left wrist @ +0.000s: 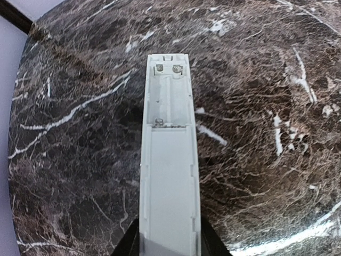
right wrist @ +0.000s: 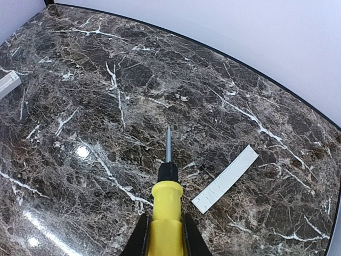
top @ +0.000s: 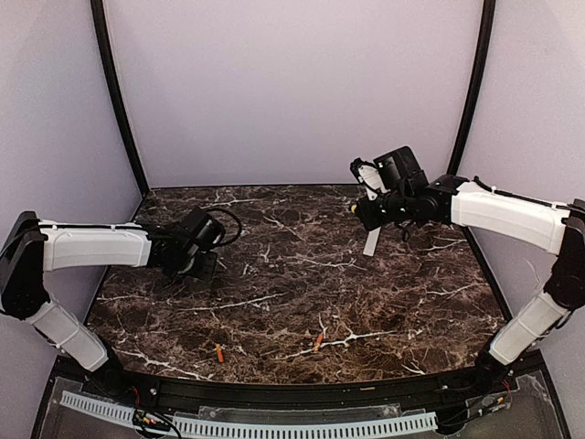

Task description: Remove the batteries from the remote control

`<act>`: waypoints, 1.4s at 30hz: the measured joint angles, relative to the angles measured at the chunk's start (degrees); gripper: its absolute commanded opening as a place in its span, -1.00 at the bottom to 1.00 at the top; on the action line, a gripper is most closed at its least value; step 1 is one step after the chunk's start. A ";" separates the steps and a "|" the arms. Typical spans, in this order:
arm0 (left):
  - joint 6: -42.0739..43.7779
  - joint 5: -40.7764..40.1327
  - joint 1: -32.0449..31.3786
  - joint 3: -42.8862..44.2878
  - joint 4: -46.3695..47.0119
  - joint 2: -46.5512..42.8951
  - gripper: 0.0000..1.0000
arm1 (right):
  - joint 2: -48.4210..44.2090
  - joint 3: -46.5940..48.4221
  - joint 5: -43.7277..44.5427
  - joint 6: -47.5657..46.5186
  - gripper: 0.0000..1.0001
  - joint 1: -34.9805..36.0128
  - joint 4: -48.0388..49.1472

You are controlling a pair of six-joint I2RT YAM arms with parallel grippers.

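The white remote's hollow [left wrist: 170, 98] is empty and faces up over clear marble [top: 190, 294]. My left gripper should carry on lowering the remote until it lies flat, and then let go.
My left gripper [left wrist: 169, 252] is shut on the near end of the white remote control [left wrist: 169, 160]. The remote points away over the marble table, with its long recess facing up and empty. In the top view the left gripper [top: 201, 263] hides the remote. Two orange batteries lie loose near the table's front edge, one on the left [top: 219, 353] and one on the right [top: 318, 342]. My right gripper [right wrist: 164, 242] is shut on a yellow-handled screwdriver [right wrist: 167, 208] and holds it above the table at the back right [top: 364, 212].
The thin flat white cover strip [right wrist: 225, 179] lies on the table just right of the screwdriver tip; it also shows in the top view [top: 372, 240]. A white end [right wrist: 8, 84] pokes in at the left edge of the right wrist view. Pale walls enclose the table.
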 measured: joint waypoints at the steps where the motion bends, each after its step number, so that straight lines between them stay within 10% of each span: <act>1: -1.01 0.07 0.20 -0.83 -0.39 -0.39 -0.99 | 0.00 -0.24 -0.42 0.20 -1.00 0.00 0.50; 22: -12.61 3.41 2.99 -8.46 -0.46 -1.18 -0.80 | -2.75 -7.87 -7.87 2.27 -1.00 -0.17 8.44; 42: -16.24 4.50 3.02 -12.76 -2.45 -3.78 0.97 | -2.75 -9.20 -11.26 3.65 -1.00 -0.22 12.90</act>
